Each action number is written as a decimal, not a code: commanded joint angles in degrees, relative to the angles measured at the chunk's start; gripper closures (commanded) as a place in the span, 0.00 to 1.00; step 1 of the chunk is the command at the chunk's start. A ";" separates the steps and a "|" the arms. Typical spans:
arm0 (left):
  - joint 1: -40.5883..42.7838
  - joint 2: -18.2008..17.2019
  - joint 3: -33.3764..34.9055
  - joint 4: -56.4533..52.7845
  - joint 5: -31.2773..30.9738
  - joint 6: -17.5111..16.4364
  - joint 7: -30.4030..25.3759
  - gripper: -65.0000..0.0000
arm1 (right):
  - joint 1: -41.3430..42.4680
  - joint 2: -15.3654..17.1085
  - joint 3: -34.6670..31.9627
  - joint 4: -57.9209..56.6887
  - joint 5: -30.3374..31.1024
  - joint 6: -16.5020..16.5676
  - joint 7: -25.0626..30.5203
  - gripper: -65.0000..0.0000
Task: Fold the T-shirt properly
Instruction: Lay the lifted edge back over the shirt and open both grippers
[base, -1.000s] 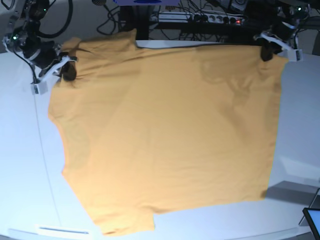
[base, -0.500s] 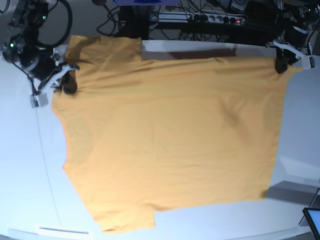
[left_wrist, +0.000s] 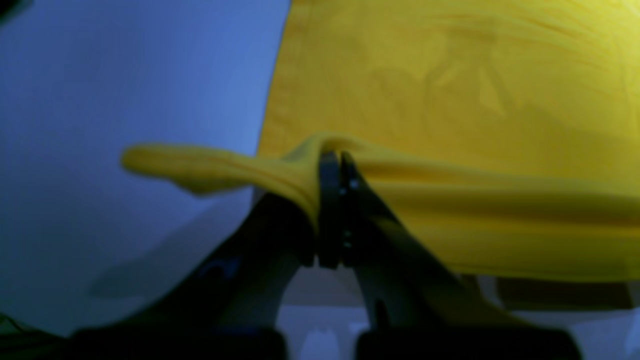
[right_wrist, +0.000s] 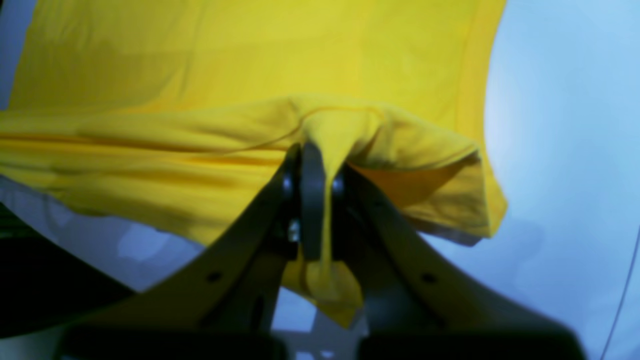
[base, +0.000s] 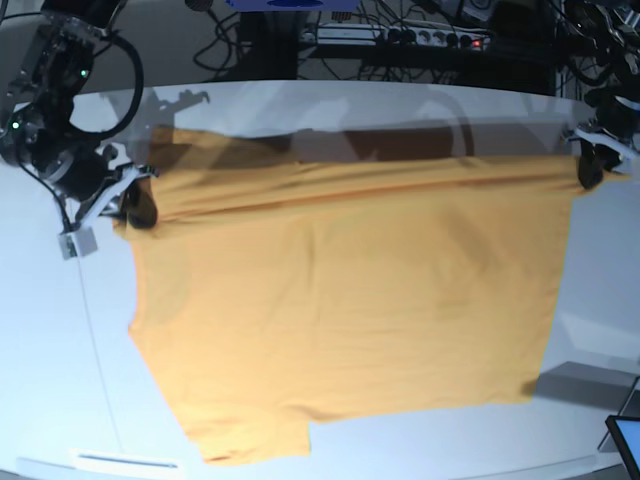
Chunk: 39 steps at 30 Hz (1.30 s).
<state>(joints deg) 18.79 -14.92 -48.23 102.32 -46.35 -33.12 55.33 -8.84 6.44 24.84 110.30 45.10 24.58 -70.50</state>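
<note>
The T-shirt's lifted edge (base: 370, 181) runs taut from gripper to gripper, so my left gripper should keep lowering it toward the flat cloth (base: 540, 253) until it rests there.
The orange-yellow T-shirt (base: 350, 300) lies spread over the white table (base: 50, 350), its far edge lifted into a taut line between my two grippers. On the right of the base view, my left gripper (base: 590, 172) is shut on the shirt's far right corner. The left wrist view shows its fingers pressed together on a bunched fold (left_wrist: 334, 165), with flat cloth (left_wrist: 450, 90) beyond. On the left, my right gripper (base: 138, 212) is shut on the far left corner. In the right wrist view the cloth (right_wrist: 200, 60) drapes over that gripper (right_wrist: 317, 165) and hangs between the fingers.
Cables and a power strip (base: 400, 38) run behind the table's far edge. A thin cable (base: 90, 330) crosses the table on the left. A white strip (base: 125, 461) lies at the front edge, and a dark screen corner (base: 625, 440) shows at the bottom right.
Both grippers have drawn the shirt's far edge up and toward the near side, the left one also outward. The bare table at the back is now uncovered, and the lifted edge casts a shadow there.
</note>
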 joint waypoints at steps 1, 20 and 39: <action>-1.34 -1.39 -0.52 0.67 2.61 1.26 -0.87 1.00 | 1.15 0.99 0.43 0.69 -1.28 -0.36 1.62 1.00; -17.42 -1.48 3.52 -6.81 16.77 1.26 0.19 1.00 | 11.96 6.00 -9.94 -12.59 -1.45 -0.53 6.28 1.00; -29.38 -5.96 12.75 -22.28 17.73 1.26 -0.17 1.00 | 23.48 9.87 -16.71 -27.62 -1.45 -3.87 7.95 1.00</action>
<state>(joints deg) -9.65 -19.07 -35.09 79.33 -28.67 -32.64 56.75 12.84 15.33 7.90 81.97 43.66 20.97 -64.20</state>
